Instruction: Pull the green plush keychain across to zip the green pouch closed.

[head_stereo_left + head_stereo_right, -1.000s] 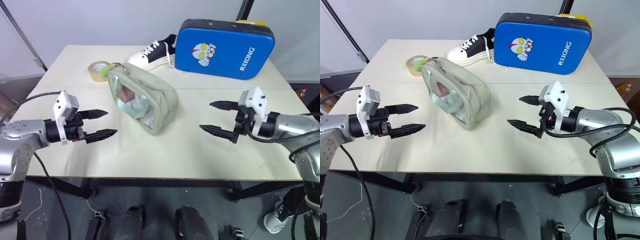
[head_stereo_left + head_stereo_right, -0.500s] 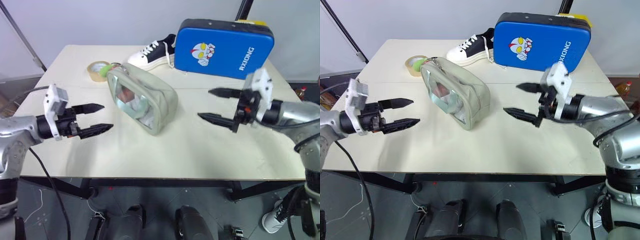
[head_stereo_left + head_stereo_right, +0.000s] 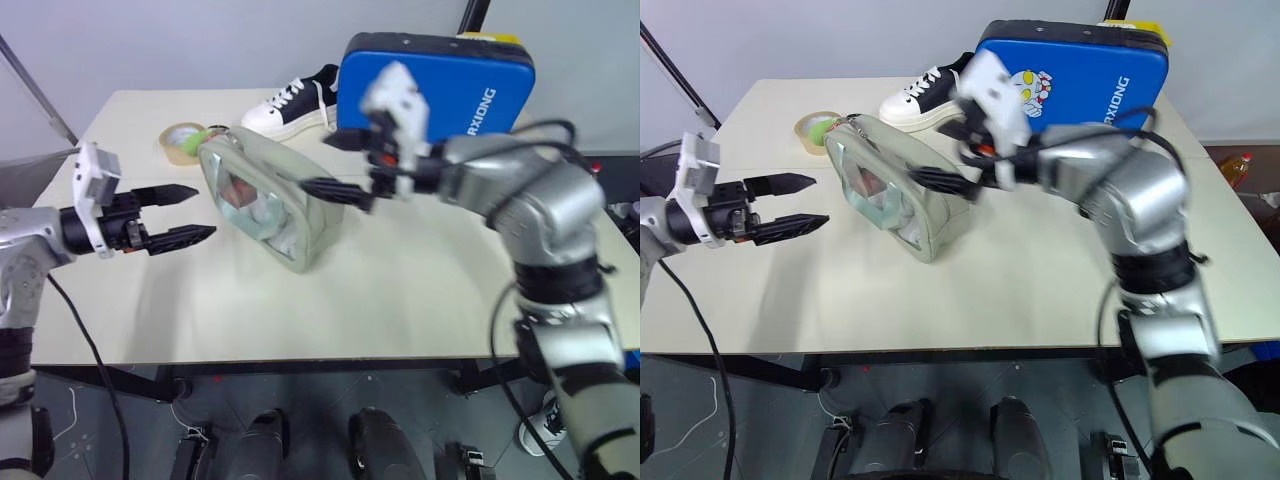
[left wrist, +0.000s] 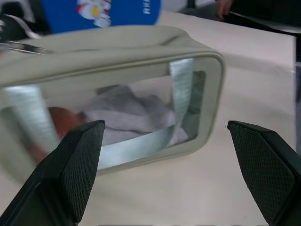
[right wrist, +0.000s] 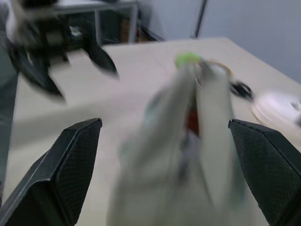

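The green pouch's seam should close along its full length when the robot pulls the green plush keychain (image 3: 196, 143), as its top gapes (image 5: 191, 126) from the keychain onward.
The green pouch (image 3: 272, 203) stands upright in the middle of the table, its clear window (image 4: 117, 127) facing my left gripper. The green plush keychain (image 5: 188, 59) sits at the pouch's far end, beside the tape roll. My left gripper (image 3: 203, 211) hovers open just left of the pouch, with nothing between its fingers. My right gripper (image 3: 315, 163) is open above the pouch's top seam, pointing along it toward the keychain and holding nothing. It is blurred with motion.
A blue padded case (image 3: 440, 85) and a black-and-white shoe (image 3: 290, 105) lie at the back of the table. A tape roll (image 3: 178, 140) sits at the back left, next to the keychain. A bottle (image 3: 1230, 165) stands off the table's right side.
My right gripper has swung left and upward from the table's right side to over the pouch, still open. The left gripper has risen slightly and stays open.
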